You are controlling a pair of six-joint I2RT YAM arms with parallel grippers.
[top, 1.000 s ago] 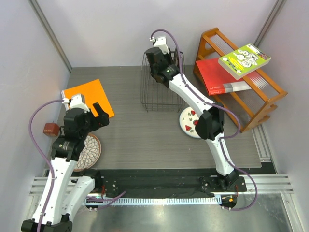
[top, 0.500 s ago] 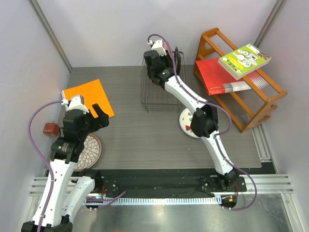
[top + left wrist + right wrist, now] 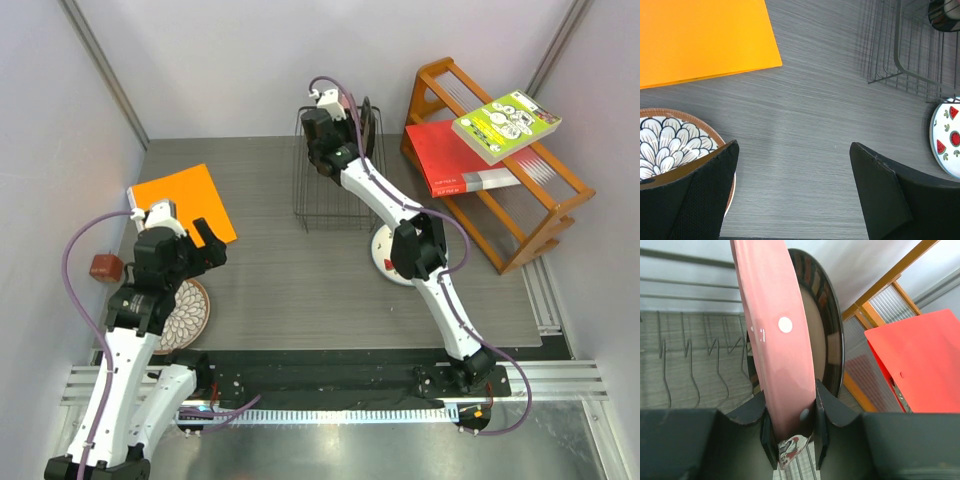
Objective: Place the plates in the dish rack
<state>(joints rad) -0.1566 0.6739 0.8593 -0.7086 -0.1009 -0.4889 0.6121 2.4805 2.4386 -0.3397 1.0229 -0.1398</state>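
The brown-rimmed petal plate (image 3: 184,316) is lying flat, a long way from the dish rack and my right gripper. Next, my left gripper slides it toward the middle (image 3: 280,298) first.
The black wire dish rack (image 3: 330,195) stands at the back centre. A dark-rimmed plate (image 3: 368,125) stands upright in its right end. My right gripper (image 3: 325,125) is above the rack, shut on the pink dotted plate (image 3: 775,340), held on edge just left of the dark-rimmed plate (image 3: 829,340). The white fruit plate (image 3: 383,258) lies flat in front of the rack, partly under my right arm. The brown-rimmed petal plate (image 3: 185,310) lies flat at the left. My left gripper (image 3: 210,240) is open and empty above the table beside it.
An orange sheet (image 3: 185,200) lies at the back left. The orange wooden shelf rack (image 3: 540,215) holds a red book (image 3: 455,160) and a green book (image 3: 505,125). A small red-brown object (image 3: 104,266) sits at the left edge. Rack prongs (image 3: 690,365) stand left of the pink plate.
My right arm's elbow has swung left and its gripper has shifted slightly over the rack with the pink plate. The left arm has barely moved.
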